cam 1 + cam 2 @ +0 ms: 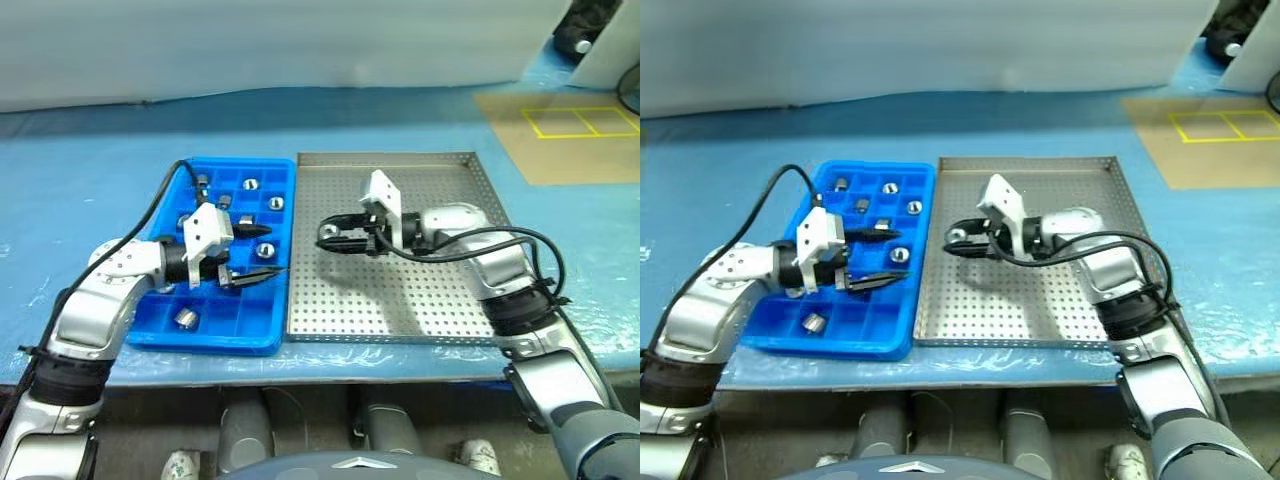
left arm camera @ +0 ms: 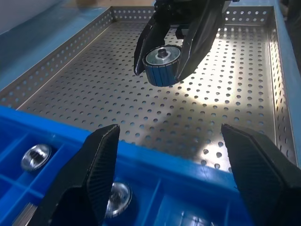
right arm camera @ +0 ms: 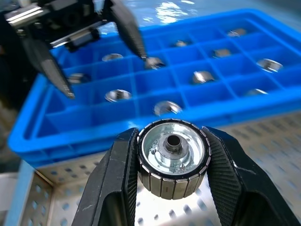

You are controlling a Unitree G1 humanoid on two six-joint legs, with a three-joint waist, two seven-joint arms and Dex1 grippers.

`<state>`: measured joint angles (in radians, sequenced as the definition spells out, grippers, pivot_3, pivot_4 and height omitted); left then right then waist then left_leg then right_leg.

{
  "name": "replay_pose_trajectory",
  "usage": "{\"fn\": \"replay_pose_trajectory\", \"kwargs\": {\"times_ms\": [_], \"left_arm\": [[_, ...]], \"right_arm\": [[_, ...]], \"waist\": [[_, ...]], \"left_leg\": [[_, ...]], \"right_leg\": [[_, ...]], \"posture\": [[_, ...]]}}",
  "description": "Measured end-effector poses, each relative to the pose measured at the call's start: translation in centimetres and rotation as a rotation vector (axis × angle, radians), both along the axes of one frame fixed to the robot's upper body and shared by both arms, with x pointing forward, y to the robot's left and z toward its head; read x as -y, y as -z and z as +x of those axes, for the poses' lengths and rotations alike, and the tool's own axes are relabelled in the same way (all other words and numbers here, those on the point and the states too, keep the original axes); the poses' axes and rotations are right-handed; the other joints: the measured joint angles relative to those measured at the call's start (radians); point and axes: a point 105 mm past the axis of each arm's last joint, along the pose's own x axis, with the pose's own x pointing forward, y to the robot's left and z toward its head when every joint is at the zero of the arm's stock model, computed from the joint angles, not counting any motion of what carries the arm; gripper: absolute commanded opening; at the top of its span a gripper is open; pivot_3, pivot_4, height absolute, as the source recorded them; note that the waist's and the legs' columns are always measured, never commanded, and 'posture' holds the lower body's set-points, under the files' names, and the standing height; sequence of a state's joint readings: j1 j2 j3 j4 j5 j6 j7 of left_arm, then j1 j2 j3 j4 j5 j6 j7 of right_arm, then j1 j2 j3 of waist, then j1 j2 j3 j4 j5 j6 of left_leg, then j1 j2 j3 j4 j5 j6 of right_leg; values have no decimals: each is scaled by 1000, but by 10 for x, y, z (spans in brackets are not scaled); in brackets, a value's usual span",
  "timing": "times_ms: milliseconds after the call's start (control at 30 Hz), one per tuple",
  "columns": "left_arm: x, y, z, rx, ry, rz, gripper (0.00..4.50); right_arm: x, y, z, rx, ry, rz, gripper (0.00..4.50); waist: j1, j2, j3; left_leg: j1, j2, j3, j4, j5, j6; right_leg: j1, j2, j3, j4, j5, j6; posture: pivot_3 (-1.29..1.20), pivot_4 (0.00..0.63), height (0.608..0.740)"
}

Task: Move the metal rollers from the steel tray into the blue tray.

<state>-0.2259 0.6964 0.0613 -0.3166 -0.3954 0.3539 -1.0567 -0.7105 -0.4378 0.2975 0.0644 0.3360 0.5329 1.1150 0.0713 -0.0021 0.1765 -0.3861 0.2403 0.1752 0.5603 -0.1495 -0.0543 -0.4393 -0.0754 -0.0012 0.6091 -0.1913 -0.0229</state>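
Note:
The blue tray's front corner compartment [image 1: 256, 325] beside the steel tray is empty, so my right gripper should keep going toward it and let go of the metal roller there.
My right gripper [image 1: 327, 236] is shut on a metal roller [image 3: 173, 157], a silver cylinder with a hollow centre. It holds the roller above the left part of the steel tray [image 1: 400, 300], close to the blue tray [image 1: 200, 340]. The left wrist view shows the same roller [image 2: 162, 63] between the two black fingers. My left gripper [image 1: 268, 250] hangs open with nothing in it over the blue tray's right side, pointing toward the right gripper. Several rollers [image 1: 186, 318] lie in separate compartments of the blue tray.
The two trays lie side by side on a blue-covered table, the blue one on the left, near the front edge. A brown board with yellow lines [image 1: 570, 130] lies at the back right. A black object [image 1: 585, 30] sits in the far right corner.

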Motion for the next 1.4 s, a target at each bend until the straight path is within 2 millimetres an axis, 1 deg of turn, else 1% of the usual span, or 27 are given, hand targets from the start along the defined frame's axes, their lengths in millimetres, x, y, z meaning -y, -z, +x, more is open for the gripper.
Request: {"fn": "replay_pose_trajectory", "kwargs": {"times_ms": [100, 233, 333, 467, 600, 700, 800, 867, 933, 1000, 1033, 1133, 1267, 1400], "left_arm": [[-12, 0, -11, -5, -73, 11, 3664], [-19, 2, -27, -26, -140, 9, 3664], [-22, 5, -37, -53, -175, 9, 3664], [-23, -1, -45, -46, -195, 7, 3664], [-25, 0, -48, -60, -218, 6, 3664], [-25, -1, -48, -61, -225, 7, 3664], [-26, -1, -47, -60, -237, 8, 3664], [-26, -2, -46, -57, -241, 6, 3664], [-25, -2, -45, -54, -240, 5, 3664], [-22, -3, -44, -48, -228, 3, 3664], [-21, -5, -43, -41, -221, 2, 3664], [-19, -8, -39, -26, -211, -3, 3664], [-18, -7, -36, -35, -196, -4, 3664], [-13, -10, -30, -20, -162, -10, 3664]], "right_arm": [[-19, 6, -4, -17, -89, 0, 1639], [-30, 19, -14, -68, -186, -16, 1639], [-43, 31, -25, -100, -267, -35, 1639], [-59, 33, -38, -109, -360, -23, 1639], [-66, 35, -46, -123, -403, -22, 1639], [-66, 40, -53, -157, -427, -33, 1639], [-64, 41, -52, -153, -427, -42, 1639], [-62, 42, -51, -140, -428, -54, 2365], [-59, 42, -51, -132, -434, -62, 2947], [-56, 43, -50, -132, -429, -67, 3685], [-56, 43, -49, -132, -423, -68, 3934], [-55, 43, -47, -135, -407, -72, 3934], [-54, 41, -42, -121, -376, -65, 3934], [-48, 33, -32, -92, -328, -51, 3934]], "waist": [[28, 0, 0], [55, 0, 0], [63, 0, 0], [78, 0, 0], [89, 0, 0], [104, 0, 0], [107, 0, 0], [108, 0, 0], [108, 0, 0], [108, 0, 0], [108, -1, 0], [106, 0, 0], [106, -1, 0], [105, -1, 0]], "left_leg": [[-1, 0, -1, 0, 0, 0], [-2, 0, -1, -1, 0, 0], [-3, 1, -3, -2, 1, -1], [-3, 1, -4, -3, 1, -3], [-3, 0, -5, -3, 1, -3], [-3, 0, -5, -4, 1, -3], [-3, 0, -5, -4, 2, -3], [-3, 0, -5, -4, 2, -3], [-3, 0, -5, -4, 2, -3], [-3, 0, -5, -4, 2, -3], [-3, 0, -5, -4, 2, -3], [-3, 0, -5, -4, 2, -4], [-3, 0, -5, -4, 2, -4], [-3, 0, -5, -3, 3, -4]], "right_leg": [[0, 0, -1, -1, 0, 0], [-1, -1, -2, -1, 0, 0], [-1, -1, -4, -1, -1, 0], [-1, 0, -5, 0, -1, 1], [-1, 0, -5, -1, -3, 4], [-1, 0, -5, -1, -3, 4], [-1, 0, -5, -1, -4, 5], [-1, 0, -5, -1, -4, 6], [-1, 0, -5, -1, -4, 6], [-1, 0, -5, -1, -4, 6], [-1, 0, -4, 0, -4, 5], [-1, 0, -4, 0, -3, 4], [-1, 0, -4, 0, -2, 2], [-1, 0, -4, 0, -1, 1]], "posture": [[249, 150, 740], [320, 150, 740], [346, 150, 740], [382, 150, 740], [395, 150, 740], [396, 150, 740], [390, 150, 740], [378, 150, 740], [368, 150, 740], [356, 150, 740], [352, 150, 740], [331, 150, 740], [305, 150, 740], [270, 150, 740]]}}
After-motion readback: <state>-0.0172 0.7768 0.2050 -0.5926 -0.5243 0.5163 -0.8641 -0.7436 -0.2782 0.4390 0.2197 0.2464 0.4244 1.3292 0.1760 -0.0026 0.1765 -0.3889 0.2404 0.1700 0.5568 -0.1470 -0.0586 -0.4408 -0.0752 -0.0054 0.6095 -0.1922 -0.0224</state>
